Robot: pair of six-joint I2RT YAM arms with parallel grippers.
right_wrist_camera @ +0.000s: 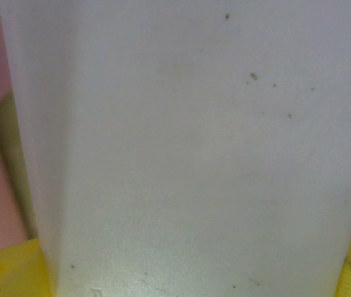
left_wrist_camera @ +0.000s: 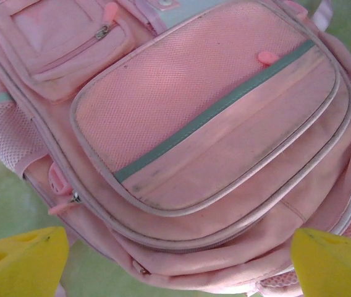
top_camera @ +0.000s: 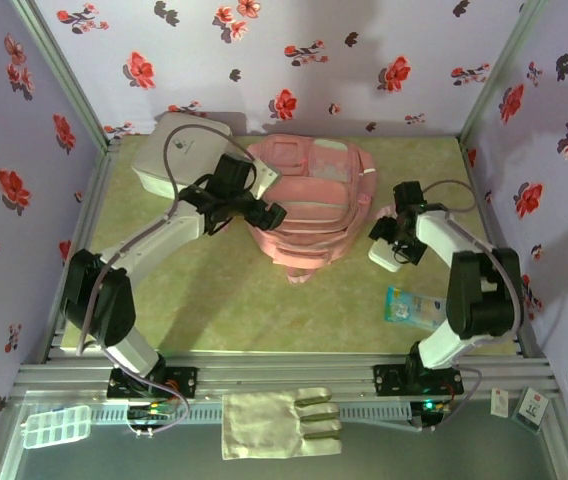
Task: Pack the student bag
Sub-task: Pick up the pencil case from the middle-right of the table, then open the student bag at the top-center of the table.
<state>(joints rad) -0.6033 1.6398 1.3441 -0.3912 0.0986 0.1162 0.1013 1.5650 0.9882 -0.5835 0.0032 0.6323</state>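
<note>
I expect the front pocket (top_camera: 317,203) to open wide like a flap when I lift its edge, because the zipper pull (left_wrist_camera: 65,203) is up the side of the curved rim.
The student bag (top_camera: 309,205), a big pink backpack, lies flat in the middle of the green table. In the left wrist view its front pockets (left_wrist_camera: 206,117) face up. My left gripper (top_camera: 267,213) hovers over the bag's left side. It is open, its yellow fingertips (left_wrist_camera: 24,260) wide apart above the bag's lower edge with nothing gripped. My right gripper (top_camera: 396,245) is just right of the bag, shut on a small white box (top_camera: 385,253). That box (right_wrist_camera: 188,148) spans the whole gap between the yellow fingers (right_wrist_camera: 5,269).
A large white rounded-square box (top_camera: 179,150) sits at the back left, touching the bag. A blue-green packet (top_camera: 414,307) lies near the right arm's base. A folded cloth (top_camera: 279,422) and a clear organiser case (top_camera: 54,428) rest beyond the front rail. Floral walls close three sides.
</note>
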